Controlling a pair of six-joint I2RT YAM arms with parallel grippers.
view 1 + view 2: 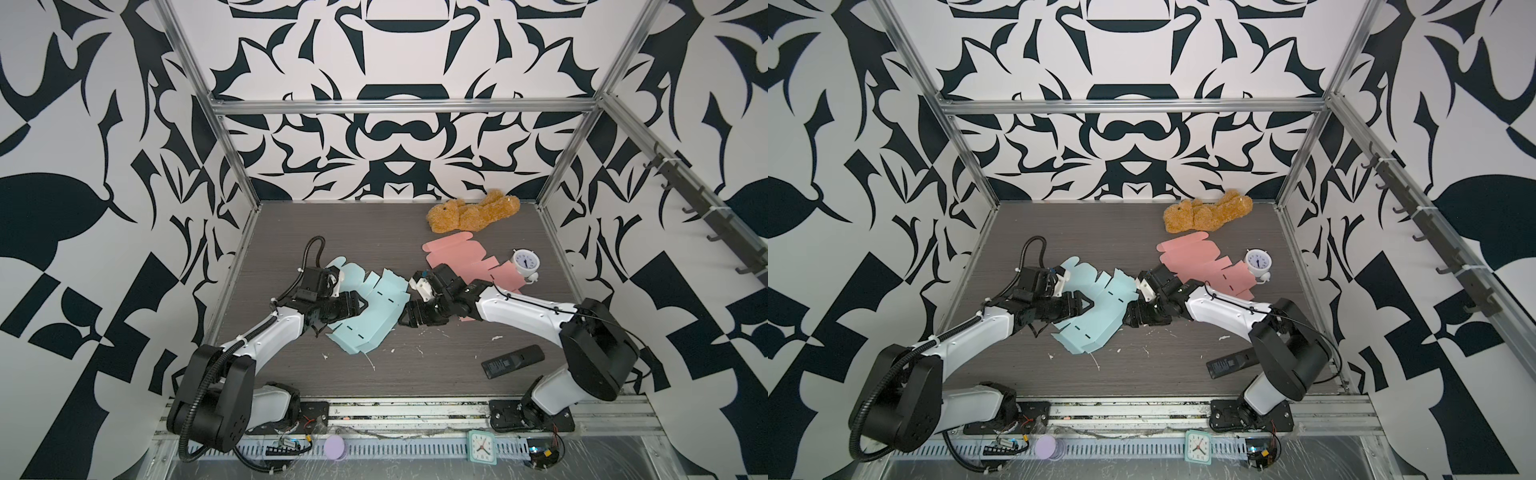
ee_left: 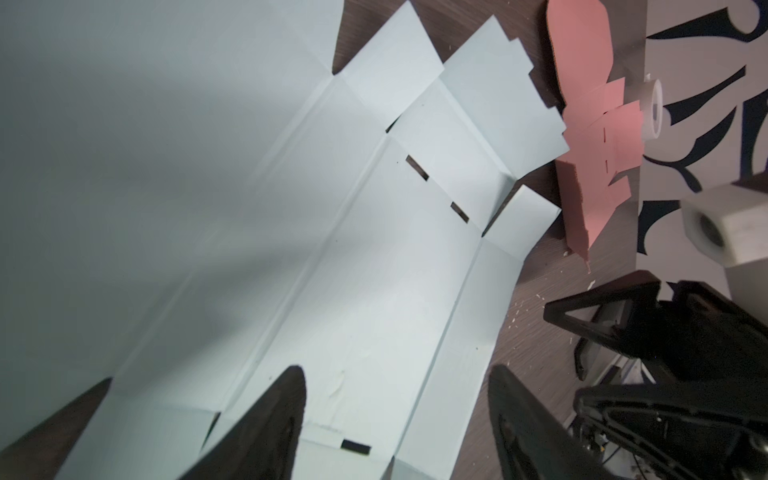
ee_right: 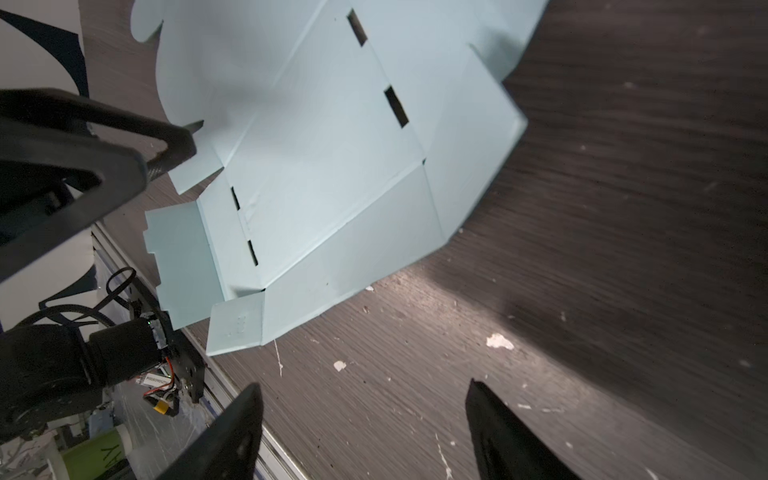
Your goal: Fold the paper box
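I should use my right gripper to push up the blue blank's long edge panel (image 3: 356, 246) and pinch its far corner tab (image 3: 476, 148), because the panel leans open on my right gripper's side.
The paper box is a light blue die-cut blank (image 1: 374, 318) (image 1: 1096, 320) lying unfolded left of the table's middle, with some edge flaps bent slightly upward. My left gripper (image 1: 360, 304) (image 1: 1082, 306) hovers low over its left part. In the left wrist view this gripper (image 2: 395, 399) is open: one finger is over the blue sheet (image 2: 374, 270), the other over bare table, with a narrow edge panel between them. My right gripper (image 1: 404, 320) (image 1: 1128, 321) sits at the blank's right edge, open over bare table (image 3: 365, 399). The blue blank (image 3: 332, 166) lies beyond its fingertips.
A pink blank (image 1: 457, 257) lies flat behind the right arm, touching a white alarm clock (image 1: 525, 264). A brown plush bear (image 1: 473, 212) is at the back right and a black remote (image 1: 513, 360) at the front right. Paper scraps dot the table's front.
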